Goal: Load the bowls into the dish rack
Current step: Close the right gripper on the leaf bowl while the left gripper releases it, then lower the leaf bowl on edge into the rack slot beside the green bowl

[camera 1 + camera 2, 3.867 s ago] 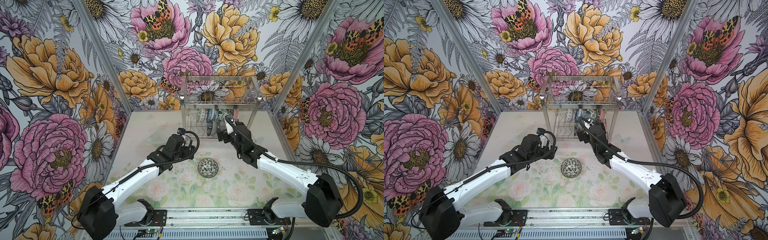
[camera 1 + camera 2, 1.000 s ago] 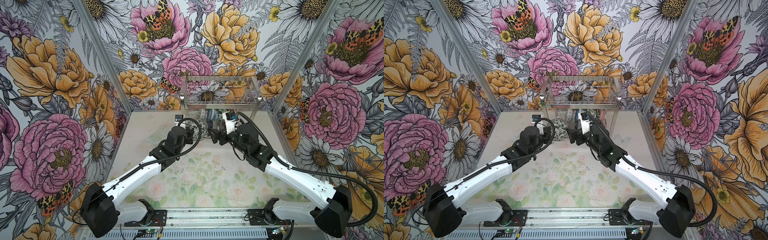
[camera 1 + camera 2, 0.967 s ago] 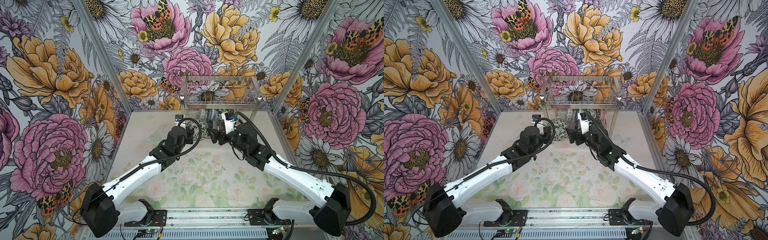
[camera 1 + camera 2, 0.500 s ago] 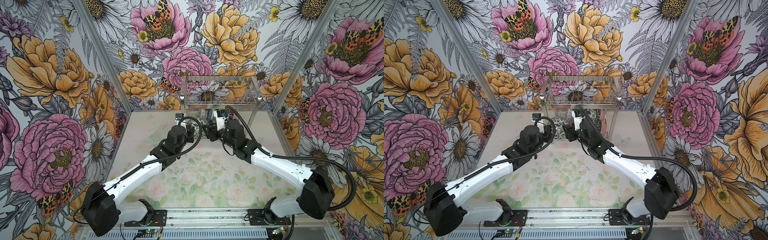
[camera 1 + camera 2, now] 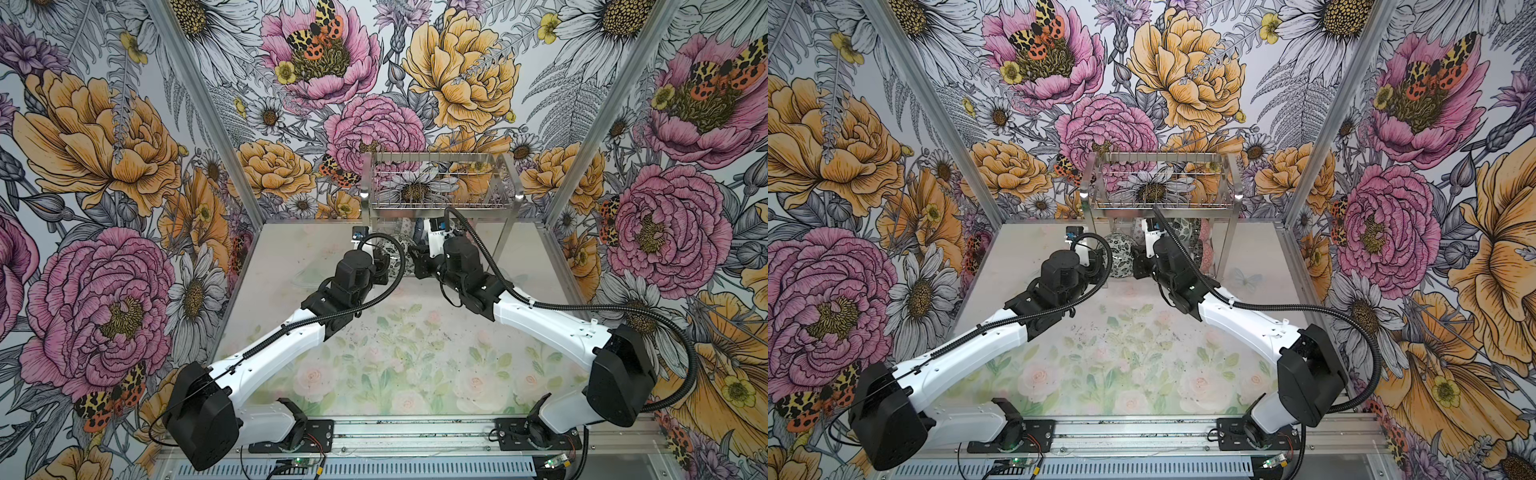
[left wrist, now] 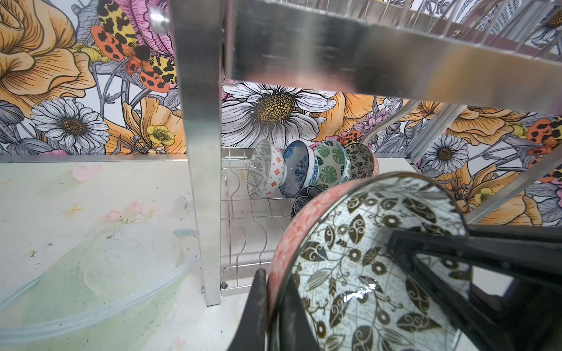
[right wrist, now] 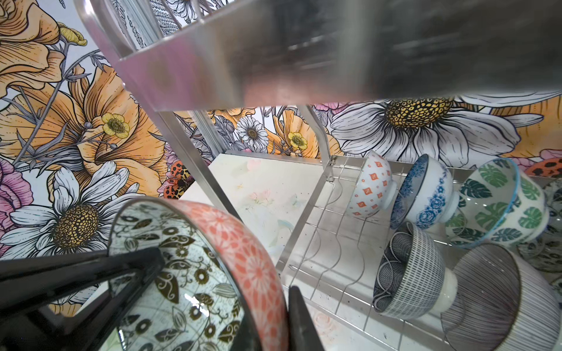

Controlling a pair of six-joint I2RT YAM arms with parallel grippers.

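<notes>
My left gripper should open and move away first, as both grippers are on the bowl's rim (image 6: 293, 263). My right gripper should then put the bowl into the empty dividers (image 6: 248, 228).
A bowl (image 5: 395, 248) (image 5: 1116, 254) with a black-and-white leaf pattern inside and a coral outside hangs in front of the dish rack (image 5: 436, 201) (image 5: 1163, 189), held between both arms. My left gripper (image 6: 271, 284) (image 5: 384, 266) is shut on its rim (image 6: 365, 258). My right gripper (image 7: 273, 316) (image 5: 417, 261) pinches the opposite rim (image 7: 252, 258), one finger inside and one outside. The rack's lower shelf (image 7: 334, 252) (image 6: 252, 237) holds several bowls on edge: orange-dotted (image 7: 371, 185), blue (image 7: 425, 194), green leaf (image 7: 498, 206), dark net (image 7: 407, 273), grey striped (image 7: 501, 301).
The rack's flat steel leg (image 6: 203, 152) stands just left of the held bowl, and its upper basket rail (image 7: 304, 60) hangs close overhead. The wavy dividers nearest that leg hold nothing. A ringed planet is printed on the table beside the rack.
The left arm has carried the bowl from mid-table up to the rack. In the last second my right gripper came leftward to the bowl and closed on its rim.
</notes>
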